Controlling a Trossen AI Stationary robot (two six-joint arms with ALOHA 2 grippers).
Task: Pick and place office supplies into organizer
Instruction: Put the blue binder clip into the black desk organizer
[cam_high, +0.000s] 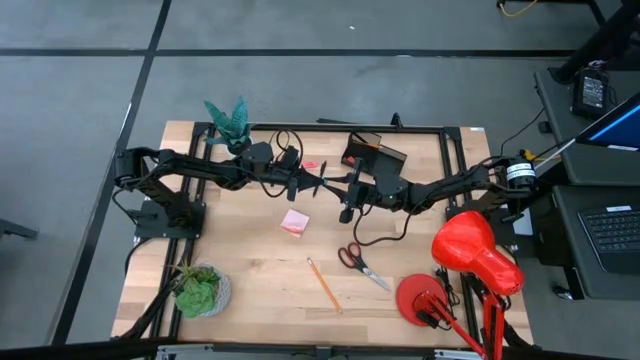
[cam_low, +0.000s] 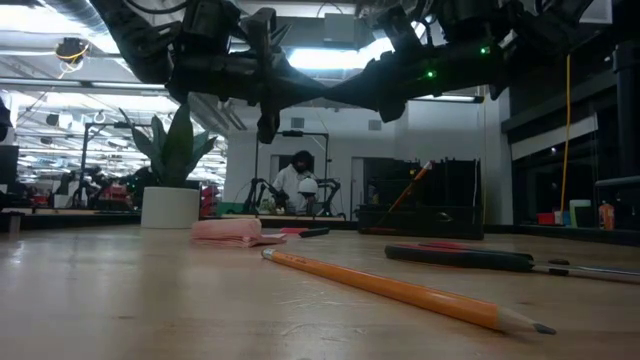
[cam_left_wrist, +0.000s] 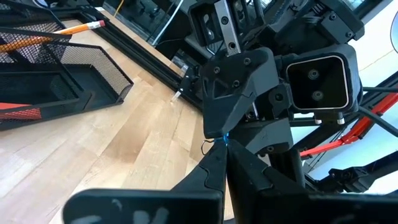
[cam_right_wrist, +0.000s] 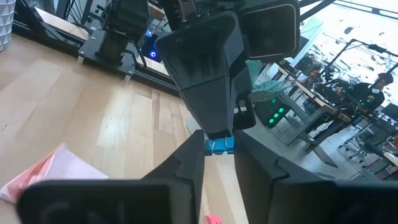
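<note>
Both my grippers are pinching the small blue thing (cam_right_wrist: 219, 145). Next, my left gripper lets go and moves away before my right gripper carries it to the black mesh organizer (cam_high: 381, 157).
My two grippers meet tip to tip above the middle of the table, left gripper (cam_high: 326, 184) (cam_left_wrist: 224, 148) and right gripper (cam_high: 342, 189) (cam_right_wrist: 221, 157). A small blue thing (cam_right_wrist: 221, 145) sits between their tips. The black mesh organizer (cam_high: 375, 155) stands at the far middle with an orange pencil (cam_left_wrist: 74, 28) leaning in it. A pink sticky-note pad (cam_high: 294, 222), red-handled scissors (cam_high: 360, 262) and another orange pencil (cam_high: 323, 284) lie flat on the table below and nearer. A small red piece (cam_high: 310, 165) lies at the far side. My left gripper has the small blue thing (cam_left_wrist: 222, 135) at its fingertips, fingers nearly together, coming level from the table's left. The right gripper's tips cover most of it. It is clear of the table. My right gripper pinches the small blue thing's two ends (cam_right_wrist: 211, 145) between its fingertips, coming level from the table's right. It is clear of the table, and the left gripper's tips stand right against it.
A red desk lamp (cam_high: 470, 250) stands at the near right. One potted plant (cam_high: 228, 120) is at the far left, another (cam_high: 200, 290) at the near left. A black pen (cam_low: 312, 232) lies by the pad. A person (cam_low: 298, 180) sits in the room beyond.
</note>
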